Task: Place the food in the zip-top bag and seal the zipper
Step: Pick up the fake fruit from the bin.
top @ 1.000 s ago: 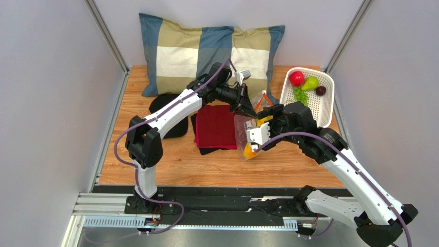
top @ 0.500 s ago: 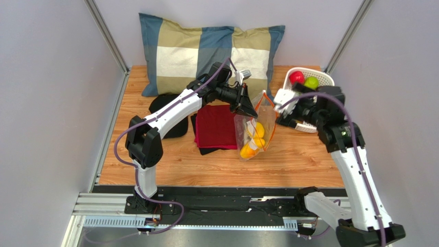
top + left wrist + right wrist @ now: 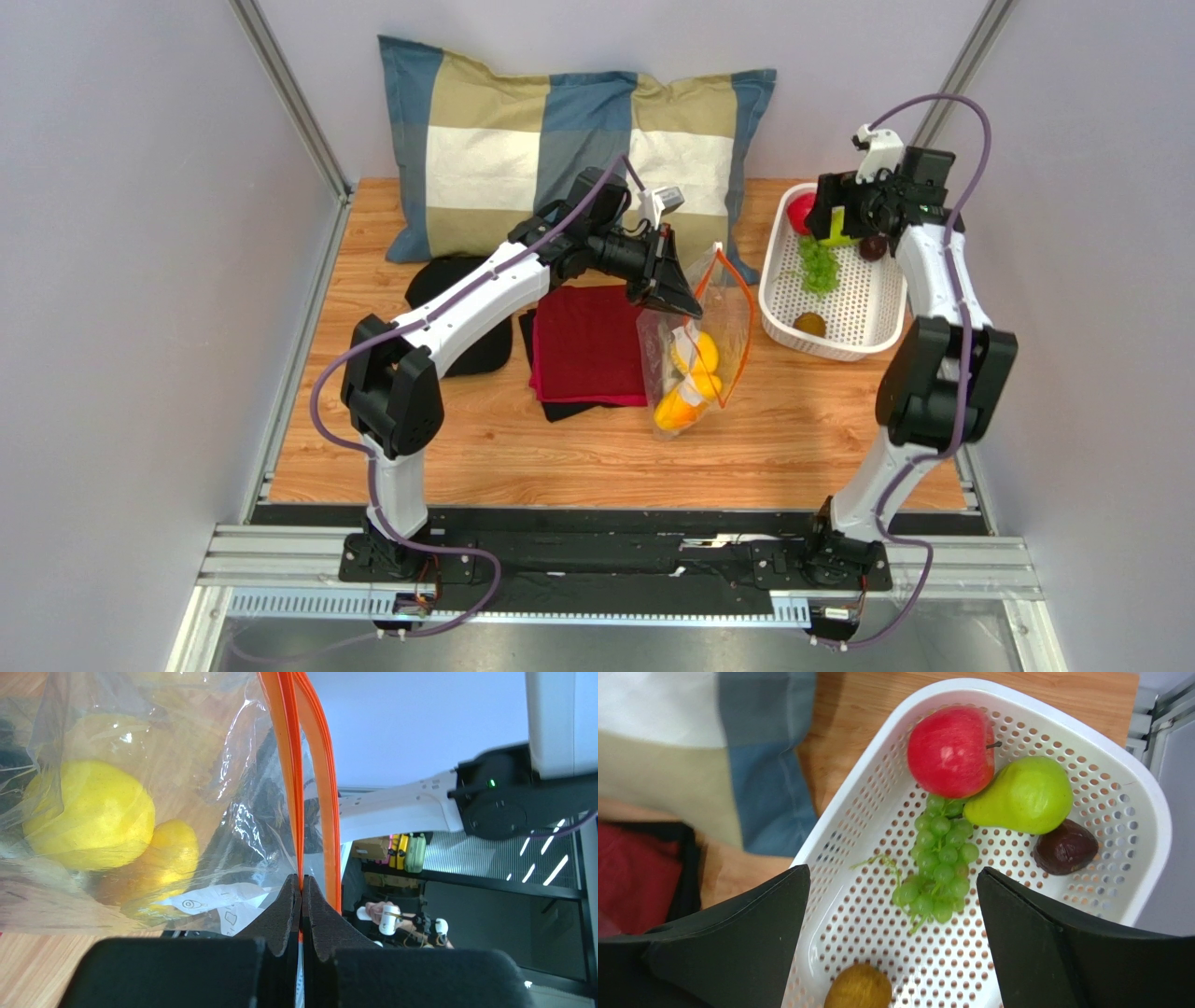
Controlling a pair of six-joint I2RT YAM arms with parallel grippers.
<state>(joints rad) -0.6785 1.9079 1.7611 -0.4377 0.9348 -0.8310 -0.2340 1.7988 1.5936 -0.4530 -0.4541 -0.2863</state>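
Note:
My right gripper should keep going down toward the red apple [image 3: 800, 213] until the apple [image 3: 948, 752] has the fingers on either side of it. The apple is uncovered, and the gripper is open wide enough for it.
My left gripper [image 3: 683, 298] [image 3: 302, 880] is shut on the orange-red zipper [image 3: 295, 777] and holds the clear zip-top bag [image 3: 690, 367] up with its mouth open. Yellow and orange fruits [image 3: 690, 375] [image 3: 88, 815] lie inside it. My right gripper [image 3: 852, 221] [image 3: 892, 882] is open and empty above the white perforated basket [image 3: 881, 315] [image 3: 1137, 791]. The basket holds a red apple [image 3: 950, 750], a green pear [image 3: 1025, 796], a grape bunch [image 3: 938, 861], a dark plum [image 3: 1065, 847] and a brown kiwi [image 3: 859, 988].
A dark red cloth [image 3: 589, 343] on black pads lies left of the bag. A checked pillow [image 3: 561, 140] lies at the back. Grey walls and metal posts close in both sides.
My right arm has swung away from the bag, back and to the right, to above the basket. More yellow fruit now lies in the bag. The left gripper has held still.

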